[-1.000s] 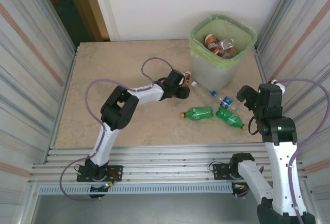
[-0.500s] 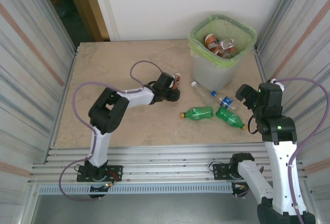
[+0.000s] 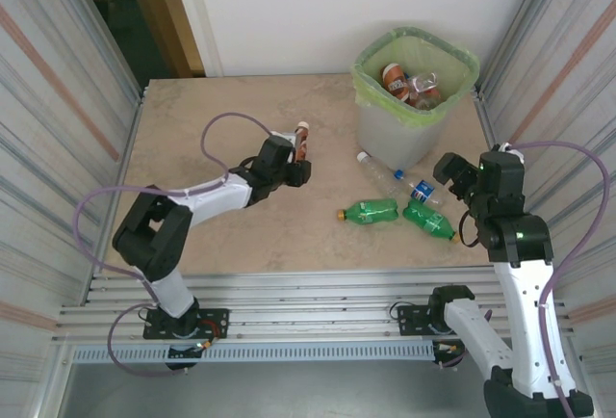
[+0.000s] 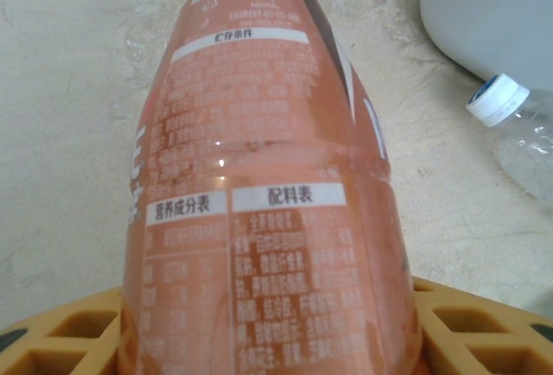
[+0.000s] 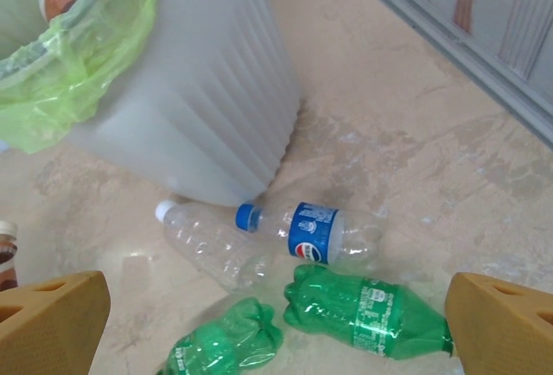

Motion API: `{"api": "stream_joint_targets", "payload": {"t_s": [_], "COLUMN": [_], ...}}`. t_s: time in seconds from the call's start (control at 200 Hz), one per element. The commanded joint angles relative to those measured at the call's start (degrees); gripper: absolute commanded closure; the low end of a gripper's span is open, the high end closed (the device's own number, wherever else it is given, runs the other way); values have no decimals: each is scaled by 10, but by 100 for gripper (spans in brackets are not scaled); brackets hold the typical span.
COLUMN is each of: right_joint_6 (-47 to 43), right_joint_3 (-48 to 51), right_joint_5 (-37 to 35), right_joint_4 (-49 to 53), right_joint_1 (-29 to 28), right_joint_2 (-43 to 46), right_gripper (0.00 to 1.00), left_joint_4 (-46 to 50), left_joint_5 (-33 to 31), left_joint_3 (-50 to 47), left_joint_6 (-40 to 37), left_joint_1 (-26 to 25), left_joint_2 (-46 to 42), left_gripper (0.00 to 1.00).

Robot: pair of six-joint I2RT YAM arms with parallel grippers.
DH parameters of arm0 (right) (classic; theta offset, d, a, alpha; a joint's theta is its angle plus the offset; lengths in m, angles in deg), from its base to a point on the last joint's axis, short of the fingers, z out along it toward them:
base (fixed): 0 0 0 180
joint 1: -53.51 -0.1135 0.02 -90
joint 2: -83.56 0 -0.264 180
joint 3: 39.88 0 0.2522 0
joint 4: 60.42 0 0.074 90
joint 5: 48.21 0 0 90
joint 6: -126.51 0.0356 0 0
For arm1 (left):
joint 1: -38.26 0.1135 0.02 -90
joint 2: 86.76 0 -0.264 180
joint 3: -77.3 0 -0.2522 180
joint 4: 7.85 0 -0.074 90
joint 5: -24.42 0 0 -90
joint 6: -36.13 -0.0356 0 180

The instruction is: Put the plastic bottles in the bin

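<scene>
The brown bottle's upper half sticks out free past my left gripper's fingers. My right gripper keeps moving toward the bottle's neck until it closes there.
My left gripper is shut on a brown bottle with an orange label, held over the table's middle, left of the bin. In the left wrist view that bottle rises between my yellow fingers. On the table by the bin's foot lie a clear white-capped bottle, a clear blue-labelled bottle and two green bottles. My right gripper hangs open above them, with nothing between its fingers. From the right wrist I see the bin, the blue-labelled bottle and a green bottle.
Several bottles lie inside the bin's green bag. Corrugated metal walls close in both sides, and a slatted rail runs along the near edge. The table's left half is bare stone surface.
My left arm has swung to the left, away from the bin, carrying the brown bottle with it. The right arm has barely shifted.
</scene>
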Motion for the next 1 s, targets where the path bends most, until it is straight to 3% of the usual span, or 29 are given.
{"api": "stream_joint_targets", "payload": {"t_s": [0.0,0.25,0.506,0.992], "right_joint_6": [19,21,6,5], "right_joint_3": [3,0,-25,-48], "right_joint_5": [1,-7,3,206], "right_joint_4": [-19,-42,-92,-299], "right_joint_1": [-17,-68,-157,-273], "right_joint_2": [-4,-20,-37,-144], "right_gripper": [2,2,2,2], "left_joint_4": [-22,-48,-107,-258], "left_joint_5": [-20,-34,-19,135], "left_joint_3": [-25,-80,-151,-227], "left_joint_6": [-9,-39,-93,-148], "left_joint_1": [5,8,9,9], "left_joint_2": [-49,-150,-266,-368], "left_gripper": [60,60,60,60]}}
